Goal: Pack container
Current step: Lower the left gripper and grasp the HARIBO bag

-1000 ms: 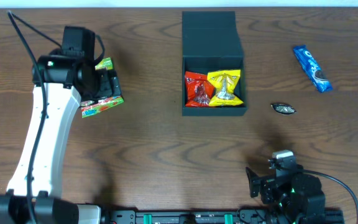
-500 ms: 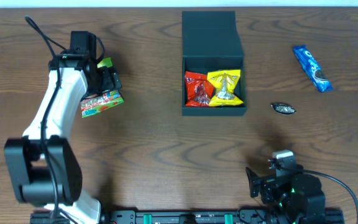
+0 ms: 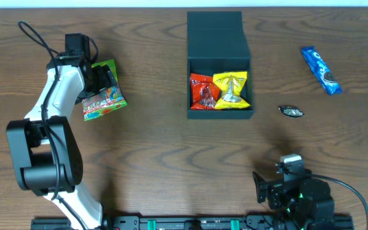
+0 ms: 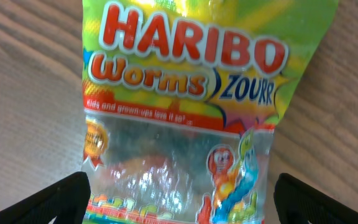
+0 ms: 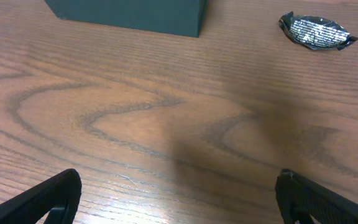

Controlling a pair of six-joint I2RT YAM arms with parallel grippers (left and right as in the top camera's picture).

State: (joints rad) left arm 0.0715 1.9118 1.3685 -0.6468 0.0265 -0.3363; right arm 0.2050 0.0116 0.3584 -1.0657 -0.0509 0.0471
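Observation:
The green Haribo Worms packet (image 4: 270, 160) is right below my left gripper's open fingers, so I keep going down until the fingers are on either side of its middle (image 4: 178, 140), then close them.
The container (image 3: 220, 114) is a dark teal-black square box at the table's back centre with its flap lid open to the far side. A red packet (image 3: 202, 91) and a yellow packet (image 3: 230, 89) lie inside. A green Haribo Worms packet (image 3: 105, 99) lies on the table at the left. My left gripper (image 3: 101, 83) is open right over it. In the left wrist view the fingers (image 4: 182, 202) straddle the packet (image 4: 185, 93) without closing on it. My right gripper (image 3: 260, 185) is open and empty near the front edge, and so it shows in its wrist view (image 5: 179, 199).
A blue snack packet (image 3: 321, 70) lies at the back right. A small silver-wrapped sweet (image 3: 292, 112) lies right of the container, and shows in the right wrist view (image 5: 316, 31) with the container's corner (image 5: 129, 11).
The left arm has swung round and its gripper has come down over the Haribo packet, and more of the packet shows. The packet and the right arm have not moved.

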